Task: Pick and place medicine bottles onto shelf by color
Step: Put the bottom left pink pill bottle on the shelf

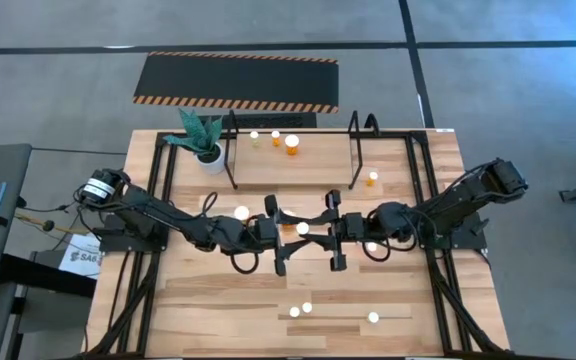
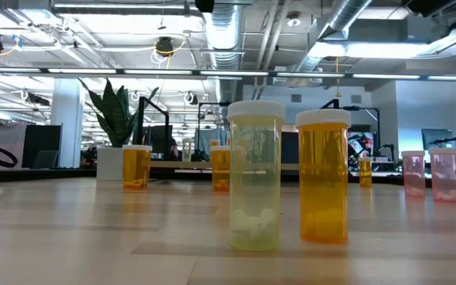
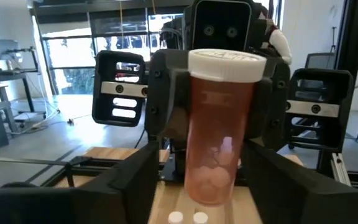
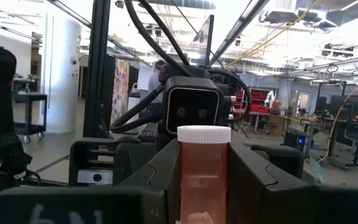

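The robot's right gripper is level on the reddish-orange bottle's body (image 4: 204,168), so the left gripper should hold the bottle's lower end (image 3: 210,180) while the right gripper takes the bottle from higher up.
A reddish-orange medicine bottle (image 3: 219,130) with a white cap (image 1: 303,228) stands upright in the air over the table's middle. My right gripper (image 4: 204,186) is shut on it, reaching in from the table's right. Facing it from the left, my left gripper (image 3: 207,186) is open, with its fingers on either side of the bottle's lower body and a gap showing on one side. The wooden shelf (image 1: 313,165) at the far side carries two yellow bottles (image 1: 255,137) and an orange one (image 1: 292,145), standing on their bases. My right gripper pinches the bottle's body (image 4: 186,168) between its two fingers (image 4: 160,174), below the cap. The fingers come level from the table's right. The bottle is upright, cap up, and lifted clear of the table.
More bottles stand on the table: three near the front edge (image 1: 307,307), one right of the shelf (image 1: 372,179), one by the left arm (image 1: 241,212), one under the right arm (image 1: 372,245). A potted plant (image 1: 203,140) stands left of the shelf. A hazard-striped mat (image 1: 236,80) lies beyond.
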Controlling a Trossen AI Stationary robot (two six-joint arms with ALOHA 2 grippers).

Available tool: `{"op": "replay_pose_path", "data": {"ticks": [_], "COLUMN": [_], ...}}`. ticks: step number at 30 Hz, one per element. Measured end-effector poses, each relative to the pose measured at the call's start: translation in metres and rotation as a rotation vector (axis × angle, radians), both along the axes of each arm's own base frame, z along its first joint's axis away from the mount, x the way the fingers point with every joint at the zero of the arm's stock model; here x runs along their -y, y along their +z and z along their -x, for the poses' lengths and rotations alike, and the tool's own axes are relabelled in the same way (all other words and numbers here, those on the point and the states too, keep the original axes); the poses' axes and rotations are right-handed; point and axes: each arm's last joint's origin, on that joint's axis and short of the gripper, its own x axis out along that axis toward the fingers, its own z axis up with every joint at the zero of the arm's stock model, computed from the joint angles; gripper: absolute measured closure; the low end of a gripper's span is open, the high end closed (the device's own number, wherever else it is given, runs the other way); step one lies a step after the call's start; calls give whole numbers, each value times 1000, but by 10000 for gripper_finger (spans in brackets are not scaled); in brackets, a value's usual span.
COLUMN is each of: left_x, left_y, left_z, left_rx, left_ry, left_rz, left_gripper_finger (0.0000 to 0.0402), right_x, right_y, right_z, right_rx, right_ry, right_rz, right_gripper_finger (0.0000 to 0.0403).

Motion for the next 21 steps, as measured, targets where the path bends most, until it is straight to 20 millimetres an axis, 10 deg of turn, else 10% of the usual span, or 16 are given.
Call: {"op": "replay_pose_path", "data": {"ticks": [11,21], "left_x": [1,1], "left_y": [-1,-2], "left_z": [0,0], "left_rx": [-11,-20], "left_ry": [-32,-31], "left_rz": [-8,-9], "left_gripper_finger": [331,303], "right_x": [0,0], "right_y": [-1,-3], "right_z": [0,-1], "right_rx": [-10,-28], "right_ry": [1,-11], "right_rz": [-1,7], "right_gripper_finger": [280,269]}}
